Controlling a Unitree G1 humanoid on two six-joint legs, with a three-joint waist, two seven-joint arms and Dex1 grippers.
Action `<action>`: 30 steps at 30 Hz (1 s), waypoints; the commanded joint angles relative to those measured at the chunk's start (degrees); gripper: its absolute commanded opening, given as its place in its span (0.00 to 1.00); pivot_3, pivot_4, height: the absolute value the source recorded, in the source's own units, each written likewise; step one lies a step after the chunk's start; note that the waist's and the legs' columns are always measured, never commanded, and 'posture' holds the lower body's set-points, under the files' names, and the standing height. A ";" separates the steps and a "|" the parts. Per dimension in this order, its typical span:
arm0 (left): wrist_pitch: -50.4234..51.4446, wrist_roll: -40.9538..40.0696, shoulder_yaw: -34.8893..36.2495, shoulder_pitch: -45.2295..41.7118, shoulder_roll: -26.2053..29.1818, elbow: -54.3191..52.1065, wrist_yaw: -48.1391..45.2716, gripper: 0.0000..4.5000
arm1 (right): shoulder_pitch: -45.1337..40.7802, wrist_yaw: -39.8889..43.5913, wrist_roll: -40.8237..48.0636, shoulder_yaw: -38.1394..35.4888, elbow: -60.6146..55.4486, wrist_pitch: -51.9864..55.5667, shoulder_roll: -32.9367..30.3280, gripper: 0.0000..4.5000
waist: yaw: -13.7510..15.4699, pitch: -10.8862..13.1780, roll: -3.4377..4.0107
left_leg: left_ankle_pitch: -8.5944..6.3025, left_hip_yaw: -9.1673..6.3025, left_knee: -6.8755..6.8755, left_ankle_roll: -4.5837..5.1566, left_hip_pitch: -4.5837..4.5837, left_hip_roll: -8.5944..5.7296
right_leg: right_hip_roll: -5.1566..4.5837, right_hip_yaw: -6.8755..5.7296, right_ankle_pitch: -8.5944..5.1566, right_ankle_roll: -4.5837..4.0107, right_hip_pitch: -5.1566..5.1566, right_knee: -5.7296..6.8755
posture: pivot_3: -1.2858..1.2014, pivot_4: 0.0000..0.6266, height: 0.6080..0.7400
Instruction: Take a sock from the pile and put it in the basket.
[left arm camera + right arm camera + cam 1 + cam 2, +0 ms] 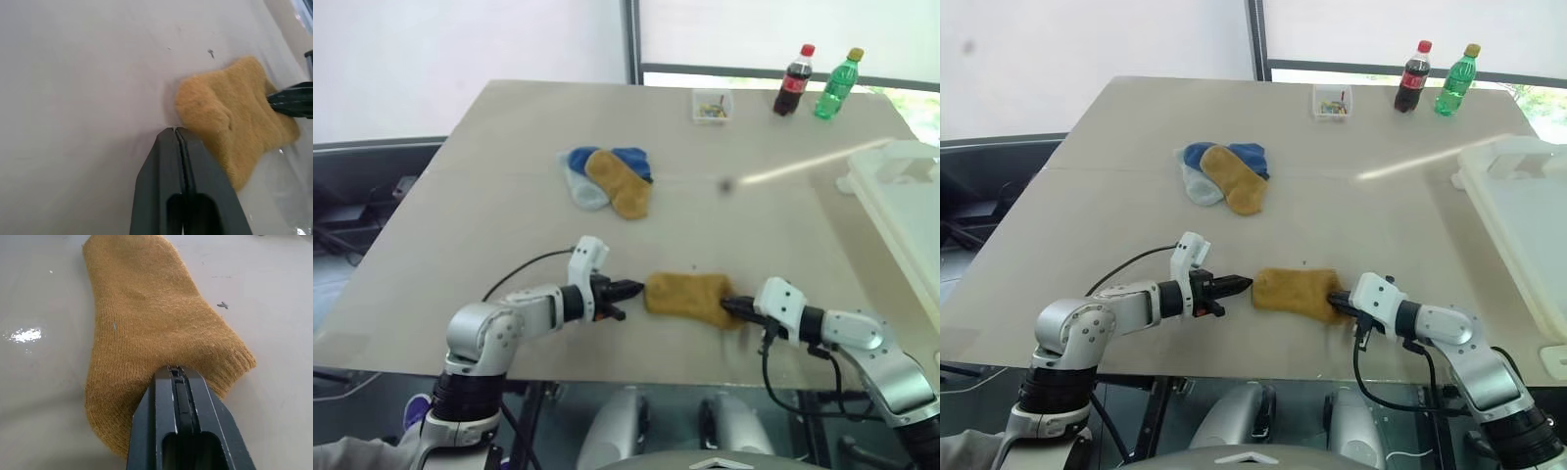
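Note:
I should let go of the mustard-yellow sock point(685, 297) in my right gripper, as its match lies on top of the pile, and use my left gripper to pull the match point(631, 204) beside it.
A mustard-yellow sock point(685, 297) lies flat on the table near the front edge, apart from the pile point(607, 181) of blue, pale and mustard socks farther back. My right gripper point(726, 305) is shut on the sock's cuff end point(215, 357), with its fingers low over the table. My left gripper point(634, 289) is shut with nothing between its fingers, its tips just off the sock's other end point(205, 105). The white basket point(901, 196) stands at the table's right edge, only partly in view.
A cola bottle point(793, 81) and a green bottle point(836, 84) stand at the far right of the beige table point(489, 245). A small clear box point(713, 106) with coloured bits sits beside them.

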 commanded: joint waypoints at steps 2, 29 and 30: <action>2.09 -4.92 4.01 -0.23 0.81 -1.89 -2.35 0.39 | -0.40 -0.94 4.80 -3.75 -4.65 3.96 1.22 0.12 | -0.09 0.22 -0.10 | 0.00 0.00 0.00 0.00 0.00 0.01 | 0.00 -0.01 0.00 0.00 -0.05 0.00 | 0.52 0.24 0.91; 0.09 -1.26 -2.32 0.52 -1.87 -0.42 -0.01 0.01 | 4.28 -5.91 9.44 -7.45 -8.83 20.30 0.04 0.00 | 0.17 0.28 -0.08 | 0.02 -0.01 0.27 0.02 -0.60 -0.05 | 0.06 -0.08 0.02 0.03 -0.44 0.05 | 0.52 0.24 0.91; 0.26 -1.34 -1.89 0.70 -1.74 -0.45 0.07 0.01 | 4.13 -5.80 9.47 -7.82 -8.74 20.07 -0.18 0.00 | 0.19 0.28 -0.07 | 0.02 -0.01 0.27 0.02 -0.60 -0.05 | 0.06 -0.09 0.02 0.03 -0.44 0.06 | 0.52 0.24 0.91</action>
